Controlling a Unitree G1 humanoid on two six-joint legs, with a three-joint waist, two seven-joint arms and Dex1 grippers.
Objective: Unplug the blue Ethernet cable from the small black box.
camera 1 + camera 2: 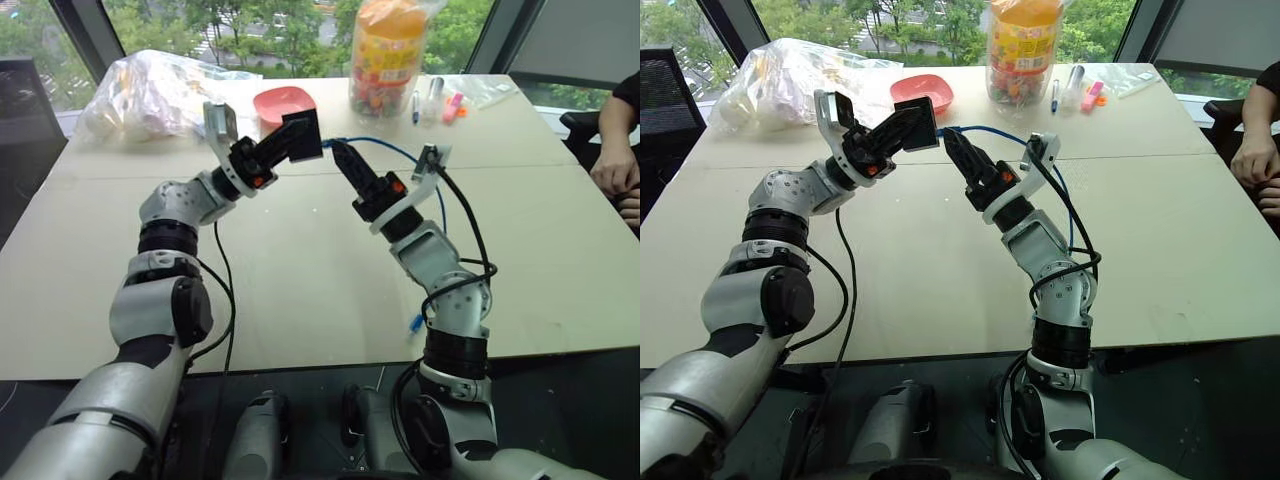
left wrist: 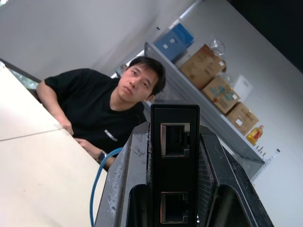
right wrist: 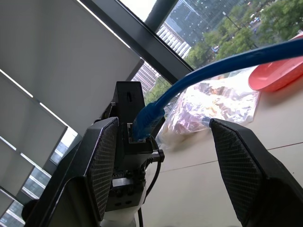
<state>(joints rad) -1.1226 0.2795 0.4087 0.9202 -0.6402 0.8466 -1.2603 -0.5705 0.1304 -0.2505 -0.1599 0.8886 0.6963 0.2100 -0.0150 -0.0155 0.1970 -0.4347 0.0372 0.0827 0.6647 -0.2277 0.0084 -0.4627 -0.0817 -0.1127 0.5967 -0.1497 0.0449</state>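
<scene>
The blue Ethernet cable's plug [image 3: 146, 121] is close to one finger of my open right gripper. I should center both fingers around the plug [image 3: 141, 130] before I close them and pull.
My left gripper [image 1: 292, 142] is shut on the small black box [image 1: 305, 128] and holds it up above the table's middle. In the left wrist view the box [image 2: 174, 161] stands between the fingers and shows two empty ports. The blue Ethernet cable [image 1: 400, 152] has its plug at the box's other end [image 3: 142, 124]. From there it arcs right behind my right arm and ends near the table's front edge [image 1: 415, 322]. My right gripper [image 1: 337, 152] is just right of the box and open. The cable [image 3: 222, 61] passes between its spread fingers without being gripped.
A red bowl [image 1: 282, 103], a clear plastic bag [image 1: 160, 90], a tall snack jar [image 1: 385, 55] and some markers [image 1: 437, 100] stand along the table's far side. A person's hand [image 1: 612, 165] rests at the right edge; the person [image 2: 109, 111] sits there.
</scene>
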